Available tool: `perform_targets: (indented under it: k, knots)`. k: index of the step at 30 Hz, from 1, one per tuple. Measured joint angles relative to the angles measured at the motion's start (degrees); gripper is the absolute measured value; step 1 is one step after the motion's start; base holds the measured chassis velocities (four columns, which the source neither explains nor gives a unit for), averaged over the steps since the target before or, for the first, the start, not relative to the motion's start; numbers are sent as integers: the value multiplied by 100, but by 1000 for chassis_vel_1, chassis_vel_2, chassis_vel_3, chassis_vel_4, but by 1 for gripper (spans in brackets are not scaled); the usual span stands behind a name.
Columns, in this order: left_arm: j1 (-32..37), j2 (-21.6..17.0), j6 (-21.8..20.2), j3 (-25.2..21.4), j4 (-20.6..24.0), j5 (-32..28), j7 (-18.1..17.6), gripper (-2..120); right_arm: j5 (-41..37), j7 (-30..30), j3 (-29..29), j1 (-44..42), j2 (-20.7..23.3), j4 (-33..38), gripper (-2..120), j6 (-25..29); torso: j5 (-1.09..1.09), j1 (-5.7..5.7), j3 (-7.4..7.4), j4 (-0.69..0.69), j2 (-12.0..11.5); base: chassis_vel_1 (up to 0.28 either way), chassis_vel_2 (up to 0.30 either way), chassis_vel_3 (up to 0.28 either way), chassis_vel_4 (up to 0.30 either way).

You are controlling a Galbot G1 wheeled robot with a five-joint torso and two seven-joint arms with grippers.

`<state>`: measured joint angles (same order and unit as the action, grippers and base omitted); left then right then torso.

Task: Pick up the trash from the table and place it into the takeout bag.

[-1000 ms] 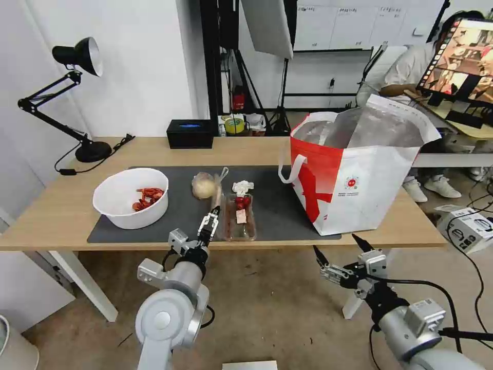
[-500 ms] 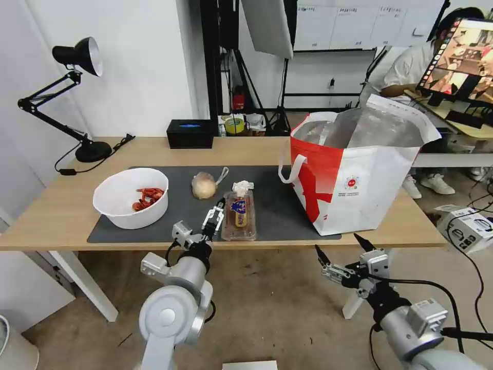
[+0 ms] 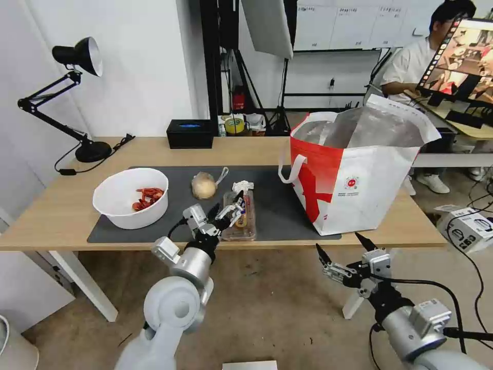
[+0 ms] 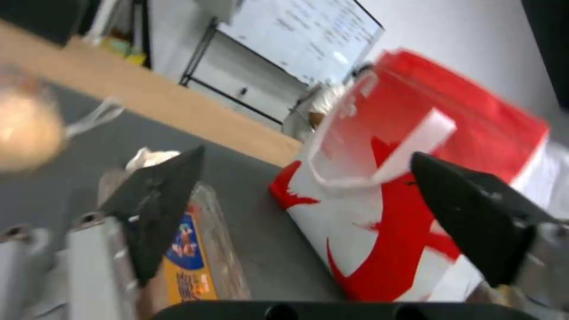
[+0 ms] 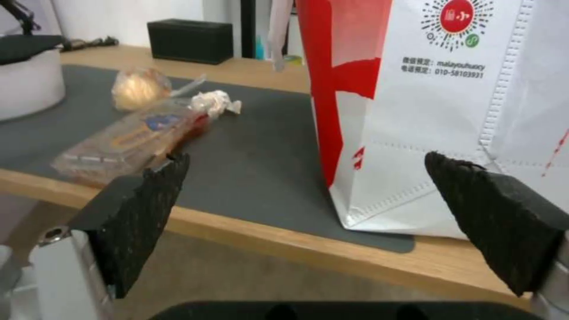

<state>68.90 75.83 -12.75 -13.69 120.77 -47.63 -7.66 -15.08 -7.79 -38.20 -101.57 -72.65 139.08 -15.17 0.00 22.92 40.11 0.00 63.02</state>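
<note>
The tray (image 3: 241, 226) should come up alone when I lift it, because the crumpled tissue (image 3: 243, 185) lies on the mat just past the tray's far end.
On the table (image 3: 61, 205) my left gripper (image 3: 227, 204) hovers open just over the near left part of the clear hinged tray (image 3: 241, 221). The tray's lid lies shut and shows a blue and yellow label. In the left wrist view the jaws (image 4: 306, 153) spread wide, with the tray (image 4: 190, 262) under one finger and the takeout bag (image 4: 415, 133) beyond. The crumpled tissue (image 3: 242, 186) and knotted bag (image 3: 204, 185) lie behind the tray. The white bowl (image 3: 131, 198) with crayfish shells stands at the left. The takeout bag (image 3: 359, 174) stands open at the right. My right gripper (image 3: 338, 241) hangs open in front of the table's front edge.
A dark grey mat (image 3: 277, 205) covers the middle of the table. A black box (image 3: 189, 133) and a black desk lamp (image 3: 77, 56) stand along the far edge. The right wrist view shows the tray (image 5: 127, 138), the tissue (image 5: 214, 101) and the takeout bag (image 5: 426, 111).
The tray's lid has gone from standing up to lying shut. My left gripper has moved right and forward over the tray and has turned. The right arm has barely moved.
</note>
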Motion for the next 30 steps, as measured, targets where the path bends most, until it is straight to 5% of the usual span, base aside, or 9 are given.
perform_targets:
  k: [8, 14, 24, 30]
  knots:
    - [-752, -1219, 112, 419, -770, 1131, 1177, 59, -1431, 250, 30, 151, 64, -9, 100, -44, -1, 0, 0, 0, 0, 0, 0, 0, 0]
    - [-1221, -1819, 151, 902, -1199, 1632, 1562, 35, -2478, 412, 51, 374, 145, -130, 100, -72, -1, 1, 0, 0, 0, 0, 0, 0, 0]
    - [-1544, -2056, 146, 1234, -1631, 1751, 1709, 2, -4007, 692, 166, 968, 427, -430, 100, -151, -1, 0, 0, 0, 0, 0, 0, 0, 0]
    - [-1504, -2091, 146, 1203, -1670, 1752, 1686, 0, -4713, 847, 423, 1463, 682, -685, 100, -192, 0, 0, 0, 0, 0, 0, 0, 0, 0]
